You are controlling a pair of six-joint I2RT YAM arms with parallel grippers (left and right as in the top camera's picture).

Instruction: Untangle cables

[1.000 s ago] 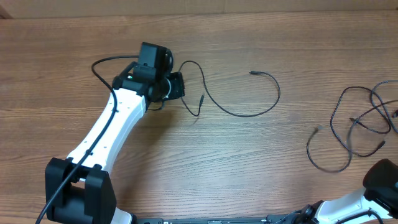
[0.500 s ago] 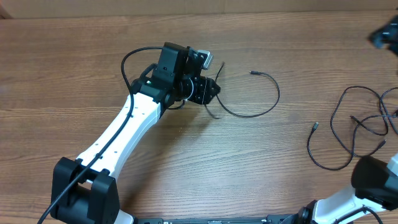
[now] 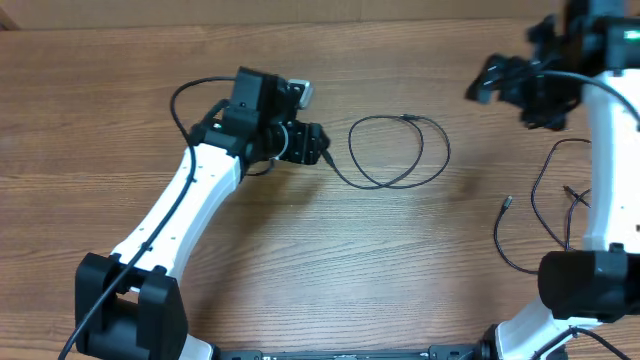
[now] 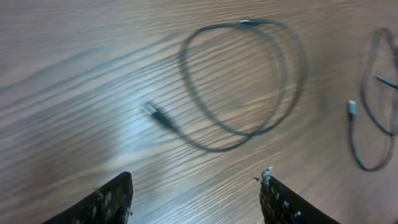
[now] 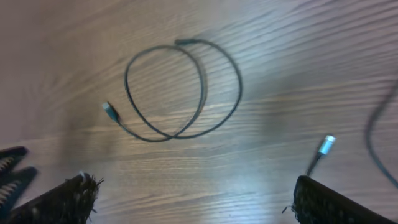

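Next, my right gripper grabs the free black cable by its loop (image 3: 447, 152) and puts it down next to the bundle (image 3: 567, 228), because the bundle is far from my left gripper.
One thin black cable (image 3: 400, 152) lies free on the wood as a loose double loop, its small plug (image 4: 150, 109) pointing toward my left gripper (image 3: 316, 146). That gripper (image 4: 196, 186) stands open just left of the loop, with nothing between its fingers. The rest of the cables (image 3: 565, 205) lie looped together at the right edge. My right gripper (image 3: 498, 85) hovers open above the table's far right, between the loop and that bundle. In the right wrist view the loop (image 5: 180, 93) and a silver-tipped plug (image 5: 324, 146) lie ahead of the wide, empty right gripper (image 5: 193, 186).
The wooden table (image 3: 330, 260) carries only the cables. The left arm (image 3: 180, 215) reaches in diagonally from the near left. The right arm (image 3: 605, 170) stands along the right edge, partly over the bundle. The left gripper's fingertips (image 5: 12, 168) show at the lower left of the right wrist view.
The left gripper has opened and let go of the cable, which now lies as a loop, and has drawn back left. The right arm has swung up from the near right to the far right.
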